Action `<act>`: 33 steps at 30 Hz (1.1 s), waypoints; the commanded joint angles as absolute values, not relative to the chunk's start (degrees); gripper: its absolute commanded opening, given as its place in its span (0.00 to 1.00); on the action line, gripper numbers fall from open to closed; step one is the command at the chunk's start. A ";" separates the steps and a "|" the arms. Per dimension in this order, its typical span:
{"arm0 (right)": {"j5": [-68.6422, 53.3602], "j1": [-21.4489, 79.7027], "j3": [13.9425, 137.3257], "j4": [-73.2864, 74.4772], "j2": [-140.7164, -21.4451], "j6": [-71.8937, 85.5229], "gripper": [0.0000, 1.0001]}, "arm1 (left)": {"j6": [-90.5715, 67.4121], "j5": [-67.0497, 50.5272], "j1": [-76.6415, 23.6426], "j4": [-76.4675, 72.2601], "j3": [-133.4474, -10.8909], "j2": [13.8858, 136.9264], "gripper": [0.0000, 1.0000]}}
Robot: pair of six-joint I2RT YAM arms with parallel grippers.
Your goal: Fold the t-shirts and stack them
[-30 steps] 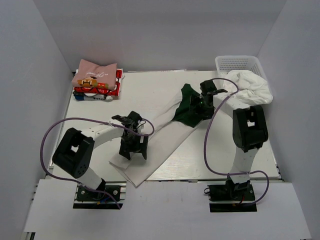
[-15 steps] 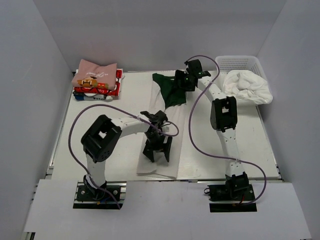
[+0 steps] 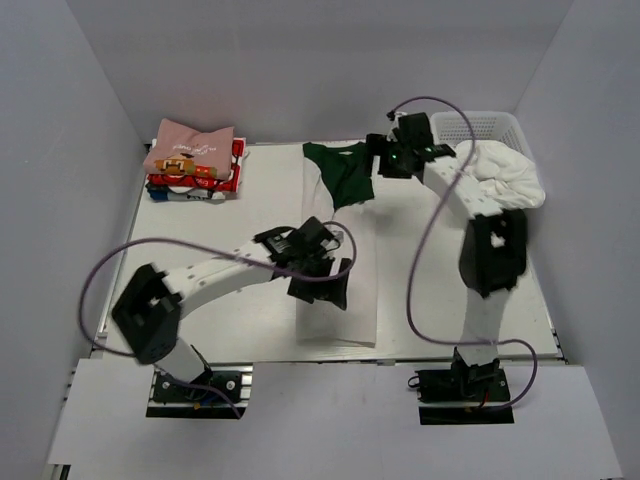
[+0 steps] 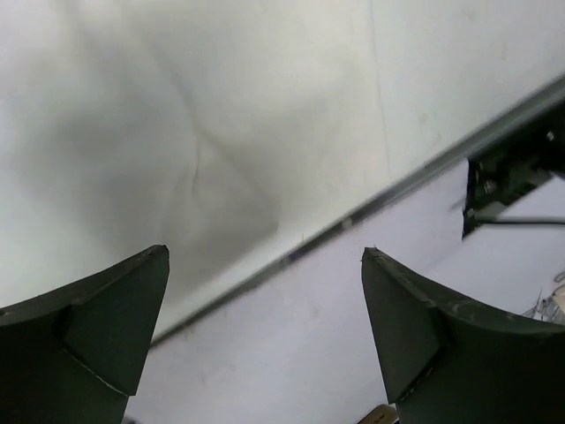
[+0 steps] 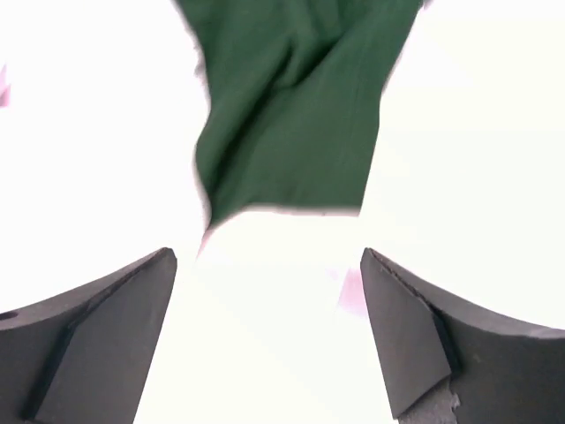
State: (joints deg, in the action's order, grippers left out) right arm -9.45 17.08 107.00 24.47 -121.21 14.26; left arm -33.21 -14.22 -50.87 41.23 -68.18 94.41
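I expect the t-shirt's hem [image 3: 337, 343] to fold over when I carry it outward, the green sleeves staying put, as soft creases [image 4: 207, 141] cross the off-white t-shirt's thin, flat part.
The off-white t-shirt [image 3: 340, 262] lies folded into a long narrow strip running from the table's back to its front edge, its dark green sleeves [image 3: 341, 172] at the far end. My left gripper [image 3: 320, 288] hovers open over the strip's lower half; in the left wrist view, off-white cloth [image 4: 177, 132] fills the upper left and my left gripper [image 4: 265, 252] has nothing between its fingers. My right gripper [image 3: 386, 160] is open just right of the green sleeves; the right wrist view shows the green sleeve [image 5: 291, 115] ahead of my right gripper [image 5: 265, 254]. Folded pink, red and white t-shirts [image 3: 192, 158] are stacked at the back left.
A white basket [image 3: 482, 127] stands at the back right with a bundle of white cloth [image 3: 503, 172] spilling over its front. The table's front edge [image 4: 353, 221] and a white board lie just below the shirt's hem. Grey walls close in on three sides.
The shirt has swung from a diagonal across the table to a straight front-to-back strip. My right arm moved to the back, my left arm rightward over the shirt.
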 commanded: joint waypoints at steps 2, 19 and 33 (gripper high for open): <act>-3.17 19.33 81.43 19.35 -100.05 20.80 0.90 | -40.31 -8.09 -51.33 43.33 -55.34 78.25 0.99; -19.86 36.02 25.06 20.93 -57.11 40.16 0.90 | -43.59 -13.89 -50.45 21.28 -34.37 76.11 0.73; -21.09 43.77 26.90 16.26 -69.88 43.15 0.05 | -44.12 -17.92 -50.98 19.16 -33.75 77.18 0.00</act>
State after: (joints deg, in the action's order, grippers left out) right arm -19.88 42.50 25.61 16.21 -70.32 42.26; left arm -43.94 -14.90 -50.74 20.23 -34.09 78.39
